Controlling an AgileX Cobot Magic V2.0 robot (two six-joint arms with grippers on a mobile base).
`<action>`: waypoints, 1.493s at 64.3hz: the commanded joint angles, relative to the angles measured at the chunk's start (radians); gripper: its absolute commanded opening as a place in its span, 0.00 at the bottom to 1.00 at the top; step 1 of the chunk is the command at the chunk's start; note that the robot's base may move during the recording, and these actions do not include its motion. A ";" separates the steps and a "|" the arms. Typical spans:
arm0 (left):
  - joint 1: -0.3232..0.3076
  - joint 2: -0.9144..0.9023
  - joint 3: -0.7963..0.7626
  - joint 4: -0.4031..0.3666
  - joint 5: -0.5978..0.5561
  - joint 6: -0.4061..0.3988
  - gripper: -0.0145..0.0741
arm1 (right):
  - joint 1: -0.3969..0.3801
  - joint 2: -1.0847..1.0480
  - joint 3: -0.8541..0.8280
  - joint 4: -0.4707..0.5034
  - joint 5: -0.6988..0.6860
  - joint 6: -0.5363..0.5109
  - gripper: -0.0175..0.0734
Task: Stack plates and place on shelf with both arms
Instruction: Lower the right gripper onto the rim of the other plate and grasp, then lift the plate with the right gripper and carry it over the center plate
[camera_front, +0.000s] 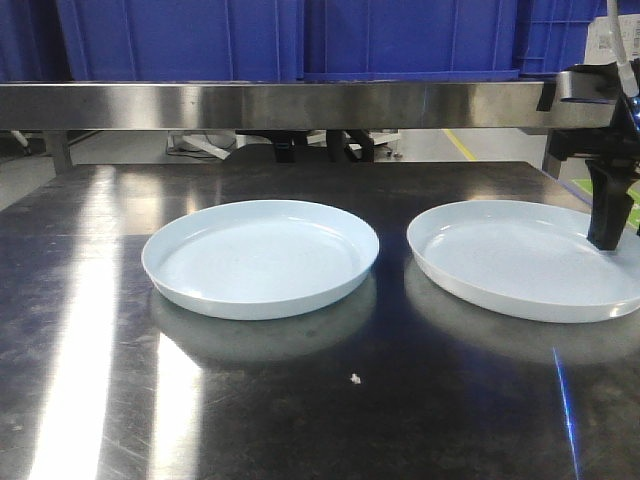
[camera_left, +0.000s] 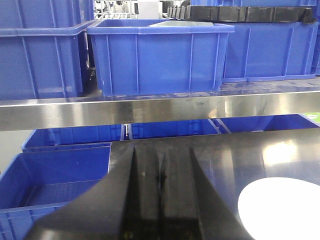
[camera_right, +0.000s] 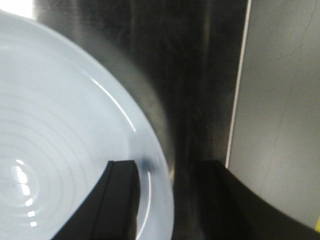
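Note:
The plate at my right gripper (camera_front: 525, 260) will fit down inside the other plate when I lower it, because both plates have the same shallow, sloping shape (camera_front: 260, 260).
Two pale bluish-white plates lie side by side on the dark steel tabletop (camera_front: 90, 300): the left plate (camera_front: 260, 255) and the right plate (camera_front: 510, 260). My right gripper (camera_front: 608, 230) is open and straddles the right plate's right rim; in the right wrist view (camera_right: 170, 167) one finger is over the plate's inside (camera_right: 65, 140) and the other is outside it. My left gripper (camera_left: 161, 175) is shut and empty, at the table's left edge, with a plate (camera_left: 282, 210) to its right. It is out of the front view. The steel shelf rail (camera_front: 250, 105) runs across behind the table and shows in the left wrist view (camera_left: 150, 107).
Large blue crates (camera_front: 180, 35) stand on the shelf, as the left wrist view (camera_left: 155, 55) also shows. More blue crates (camera_left: 55, 180) sit below, left of the table. The table's right edge (camera_right: 237, 100) is close to my right gripper, with grey floor (camera_right: 280, 100) beyond. A small white crumb (camera_front: 355, 378) lies near the front.

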 joint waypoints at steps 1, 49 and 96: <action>0.000 0.003 -0.028 0.001 -0.083 -0.002 0.25 | -0.004 -0.041 -0.032 0.018 -0.012 -0.013 0.60; 0.000 0.003 -0.028 0.001 -0.083 -0.002 0.25 | -0.060 -0.075 -0.047 0.025 0.029 -0.013 0.25; 0.000 0.003 -0.028 0.001 -0.083 -0.002 0.25 | 0.051 -0.232 -0.047 0.450 0.001 -0.062 0.25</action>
